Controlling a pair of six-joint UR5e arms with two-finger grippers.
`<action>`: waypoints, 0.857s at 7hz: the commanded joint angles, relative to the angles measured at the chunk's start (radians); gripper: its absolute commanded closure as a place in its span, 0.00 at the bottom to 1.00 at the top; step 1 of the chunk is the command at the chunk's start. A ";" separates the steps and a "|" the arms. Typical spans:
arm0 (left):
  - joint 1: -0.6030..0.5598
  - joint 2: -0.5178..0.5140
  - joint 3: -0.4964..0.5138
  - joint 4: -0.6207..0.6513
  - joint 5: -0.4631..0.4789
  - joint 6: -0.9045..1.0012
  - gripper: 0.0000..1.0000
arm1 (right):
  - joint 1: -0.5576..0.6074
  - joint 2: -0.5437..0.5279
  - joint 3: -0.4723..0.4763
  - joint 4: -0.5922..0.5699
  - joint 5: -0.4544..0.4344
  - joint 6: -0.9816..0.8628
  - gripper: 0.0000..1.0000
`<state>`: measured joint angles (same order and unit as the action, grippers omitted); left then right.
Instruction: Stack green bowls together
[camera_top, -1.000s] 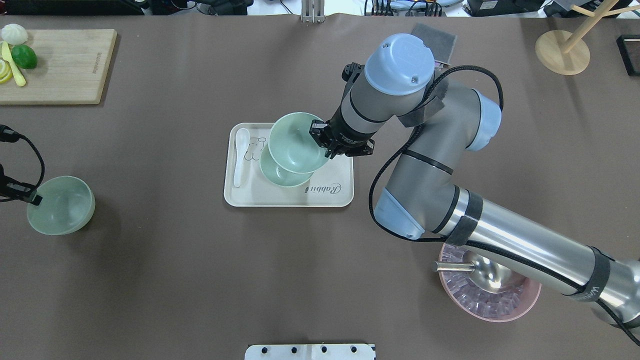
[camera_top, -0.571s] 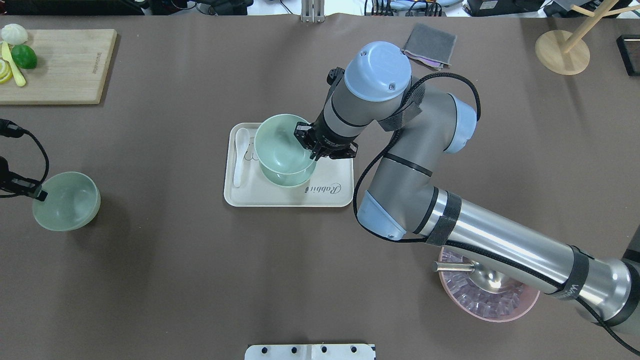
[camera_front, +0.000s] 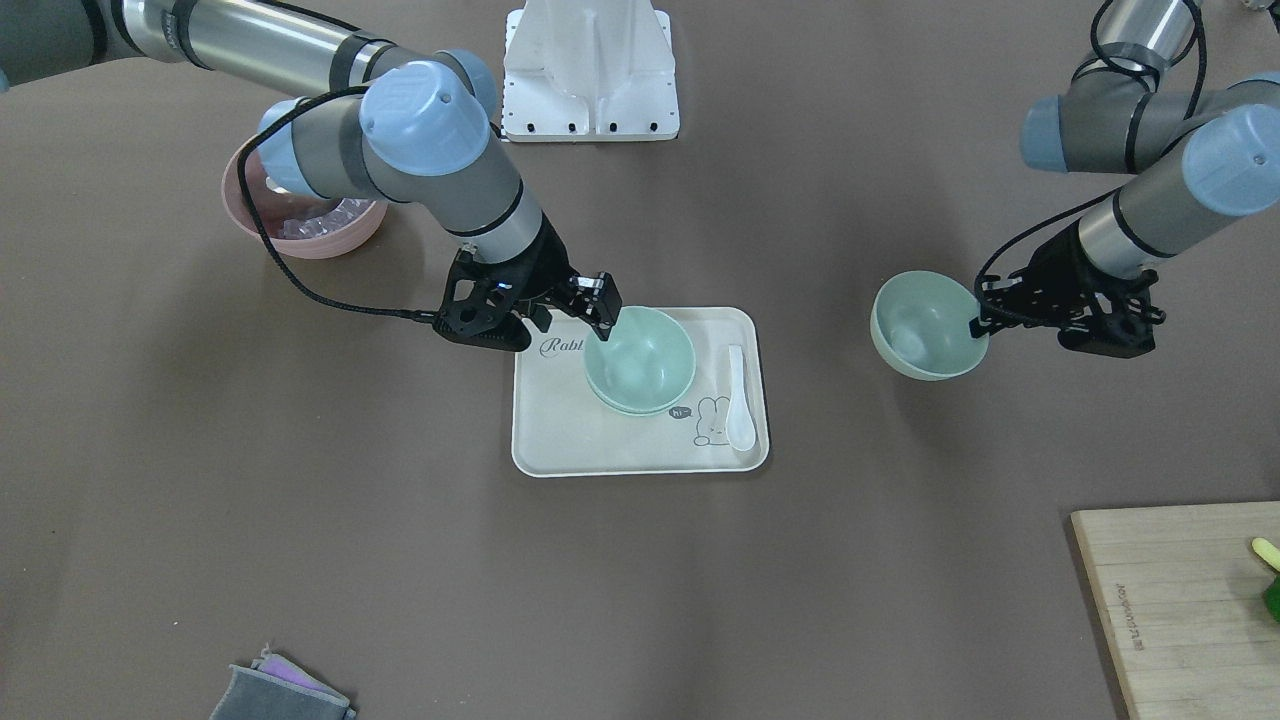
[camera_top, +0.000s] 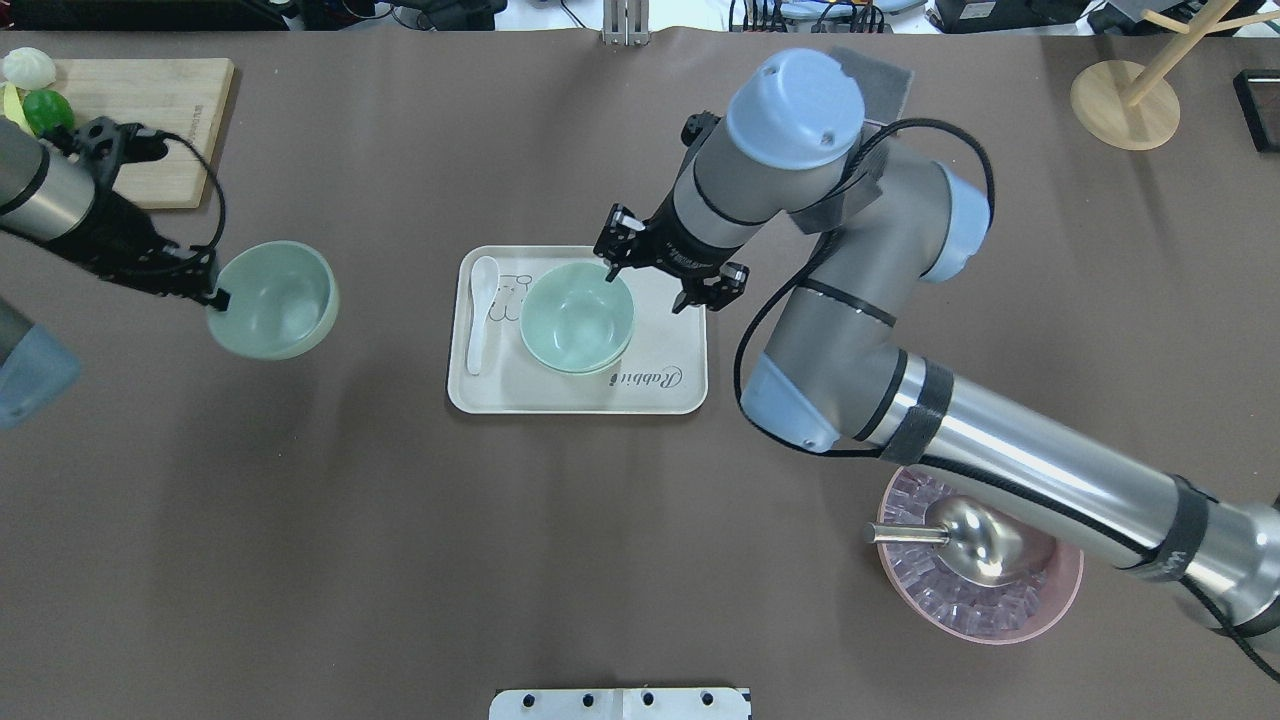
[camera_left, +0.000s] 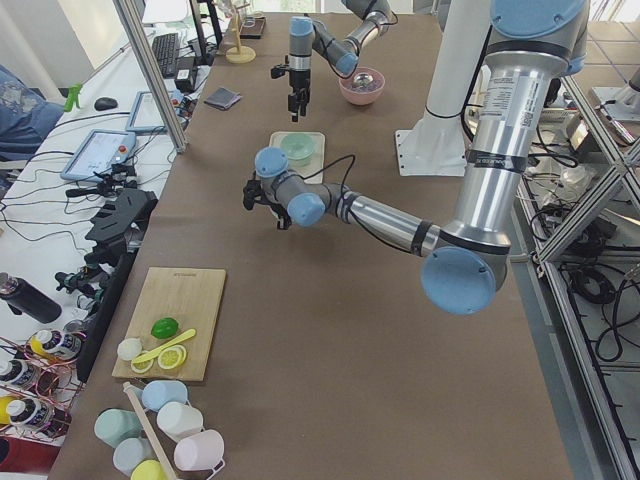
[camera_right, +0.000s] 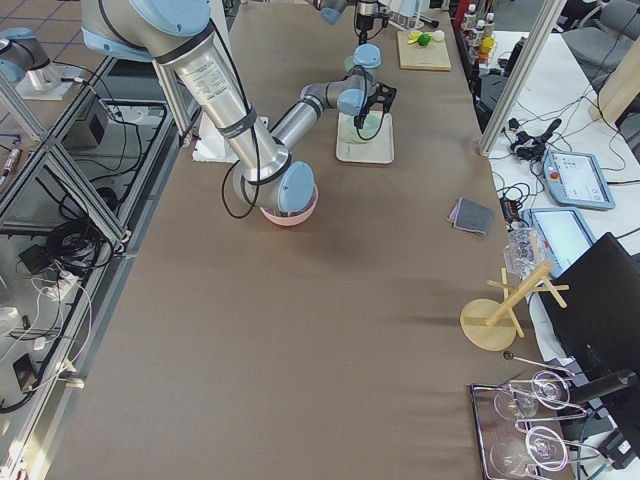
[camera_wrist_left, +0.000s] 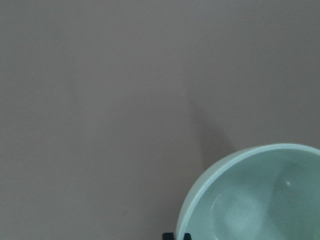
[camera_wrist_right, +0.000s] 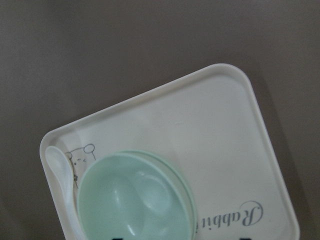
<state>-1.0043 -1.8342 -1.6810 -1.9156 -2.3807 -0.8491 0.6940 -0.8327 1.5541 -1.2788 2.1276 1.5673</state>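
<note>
The stack's rim on the tray is crowded by my open right gripper. That gripper should move back out of the way before my left gripper puts its green bowl into the stack.
Two pale green bowls (camera_top: 577, 318) sit nested on the cream tray (camera_top: 560, 395); the stack also shows in the front view (camera_front: 640, 362) and the right wrist view (camera_wrist_right: 132, 200). My right gripper (camera_top: 648, 290) is open and empty, just off the stack's rim on its right. My left gripper (camera_top: 215, 298) is shut on the rim of the third green bowl (camera_top: 272, 300) and holds it upright above the table, left of the tray. That bowl also shows in the front view (camera_front: 925, 325) and the left wrist view (camera_wrist_left: 255, 195).
A white spoon (camera_top: 482, 310) lies on the tray's left side. A pink bowl of ice with a metal scoop (camera_top: 985, 590) is at the near right under my right arm. A cutting board (camera_top: 130, 130) is at the far left, a wooden stand (camera_top: 1125, 100) at the far right.
My right gripper set its bowl down into the bowl on the tray and opened. My left arm carried the third bowl up and to the right, closer to the tray.
</note>
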 joint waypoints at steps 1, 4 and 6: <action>0.036 -0.222 0.000 0.099 -0.011 -0.231 1.00 | 0.151 -0.180 0.130 -0.002 0.153 -0.104 0.00; 0.246 -0.327 0.004 0.093 0.128 -0.401 1.00 | 0.364 -0.385 0.139 -0.002 0.291 -0.491 0.00; 0.294 -0.405 0.071 0.089 0.179 -0.435 1.00 | 0.398 -0.449 0.148 -0.001 0.292 -0.565 0.00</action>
<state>-0.7374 -2.1984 -1.6501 -1.8231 -2.2293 -1.2660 1.0659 -1.2350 1.6962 -1.2806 2.4144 1.0621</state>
